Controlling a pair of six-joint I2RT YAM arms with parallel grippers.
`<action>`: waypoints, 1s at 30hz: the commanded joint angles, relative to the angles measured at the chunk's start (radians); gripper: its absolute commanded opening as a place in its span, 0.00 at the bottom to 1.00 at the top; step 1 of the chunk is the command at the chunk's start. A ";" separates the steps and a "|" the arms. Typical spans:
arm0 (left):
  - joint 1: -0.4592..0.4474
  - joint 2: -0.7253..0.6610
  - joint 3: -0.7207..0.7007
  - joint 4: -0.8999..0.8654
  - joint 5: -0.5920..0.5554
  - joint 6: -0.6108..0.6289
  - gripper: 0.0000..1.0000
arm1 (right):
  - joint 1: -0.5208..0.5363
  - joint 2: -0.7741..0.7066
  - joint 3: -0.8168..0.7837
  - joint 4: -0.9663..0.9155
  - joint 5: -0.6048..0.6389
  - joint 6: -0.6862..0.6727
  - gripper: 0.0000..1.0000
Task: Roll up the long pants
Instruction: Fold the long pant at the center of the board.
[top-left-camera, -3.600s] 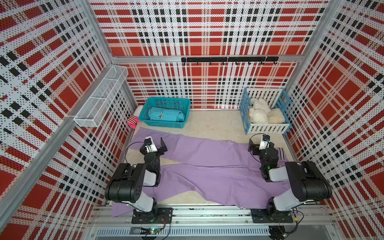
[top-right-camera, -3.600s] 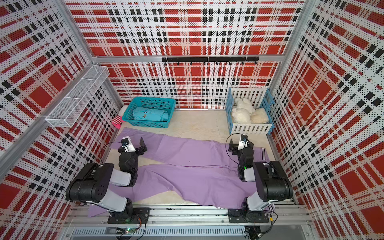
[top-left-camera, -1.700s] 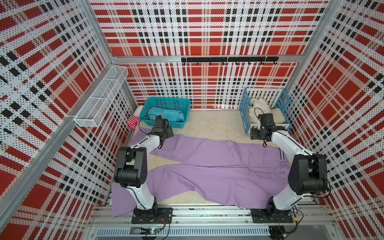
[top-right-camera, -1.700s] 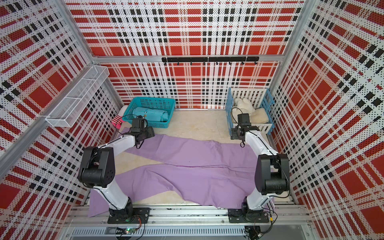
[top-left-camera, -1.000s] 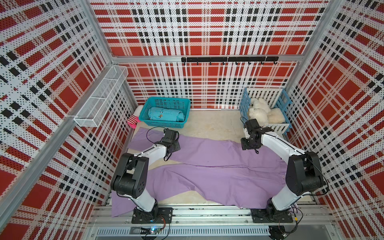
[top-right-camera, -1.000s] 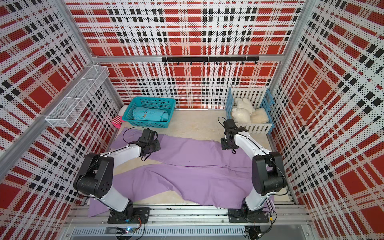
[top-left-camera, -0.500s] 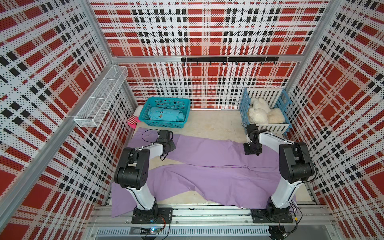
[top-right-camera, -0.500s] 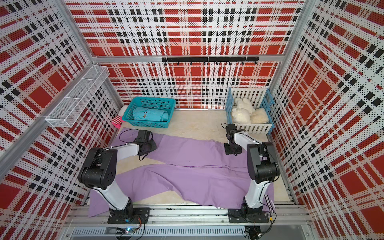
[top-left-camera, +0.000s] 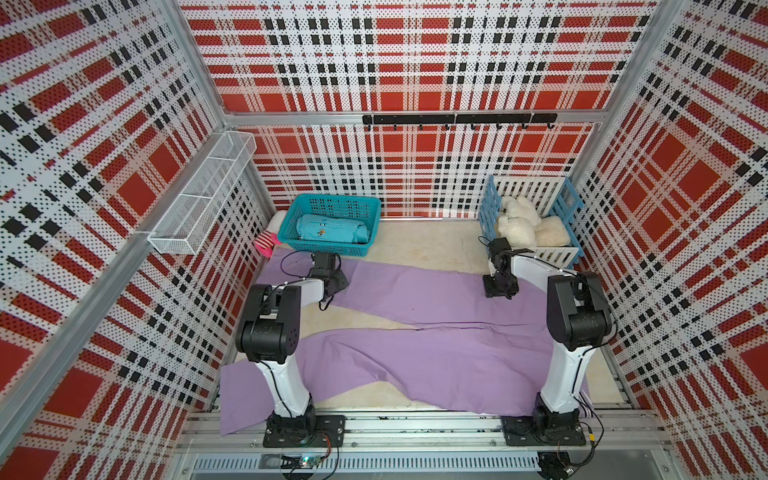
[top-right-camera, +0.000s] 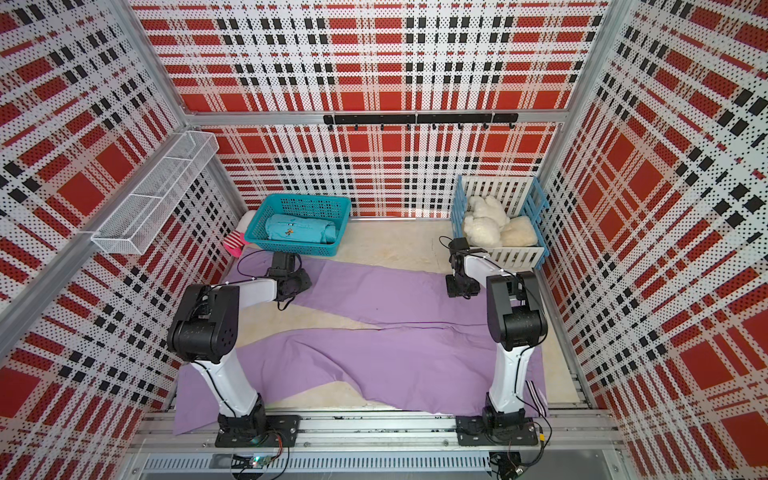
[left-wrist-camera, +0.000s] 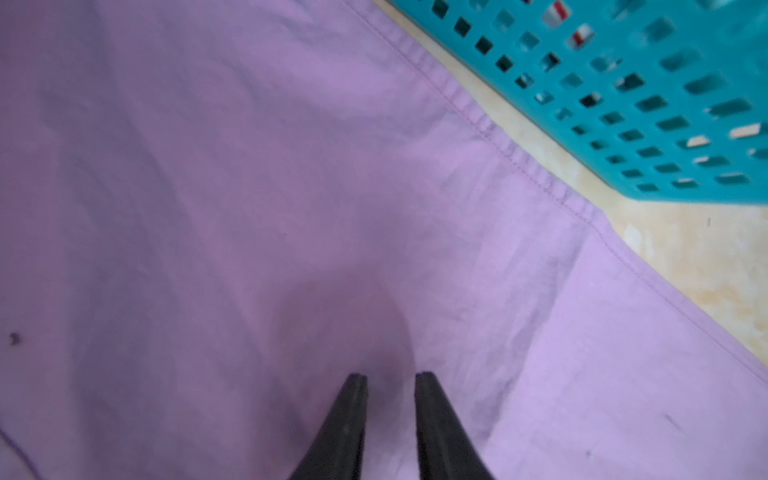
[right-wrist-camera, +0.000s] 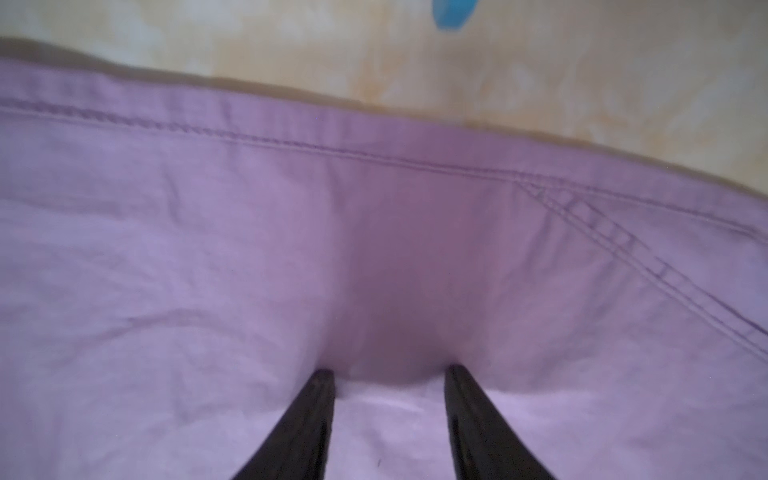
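Observation:
A wedge of gap (top-left-camera: 345, 319) keeps the pants' legs apart below the teal basket, so next my left gripper returns and slides the near leg (top-left-camera: 344, 340) up against the far leg before rolling.
The long pants (top-left-camera: 415, 357) are lilac and lie spread flat over the table in both top views, legs running left. Their striped waistband (top-right-camera: 534, 395) shows by the right arm's base. My left gripper (top-left-camera: 337, 283) rests on the far leg near its cuff, just in front of the teal basket (top-left-camera: 332, 200). In the left wrist view the left gripper (left-wrist-camera: 390, 376) stands open a little, with only cloth in the narrow gap. My right gripper (top-left-camera: 500, 289) is down on the far leg's upper end. Seen from the right wrist, the right gripper (right-wrist-camera: 390, 370) is open wider, tips pressing into the pants (right-wrist-camera: 208, 270).
The teal basket holds a rolled teal garment (top-left-camera: 332, 228). A white and blue crate (top-left-camera: 557, 254) with white plush stands at the back right. A pink striped sock (top-left-camera: 266, 243) lies left of the basket. A wire shelf (top-left-camera: 203, 195) hangs on the left wall.
Both arms, already out at the back of the table, drew in a little toward the front and came down on the far leg. In the last half second they pushed the far leg a little toward the back.

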 joint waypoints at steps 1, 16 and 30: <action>0.001 0.034 0.008 -0.045 0.031 0.006 0.25 | 0.003 0.090 0.052 0.042 0.049 -0.028 0.49; -0.109 -0.453 -0.243 -0.028 -0.116 -0.155 0.27 | 0.086 -0.346 -0.076 -0.091 0.034 0.080 0.49; -0.287 -0.673 -0.434 -0.284 -0.138 -0.373 0.28 | 0.213 -0.434 -0.329 -0.112 -0.073 0.255 0.42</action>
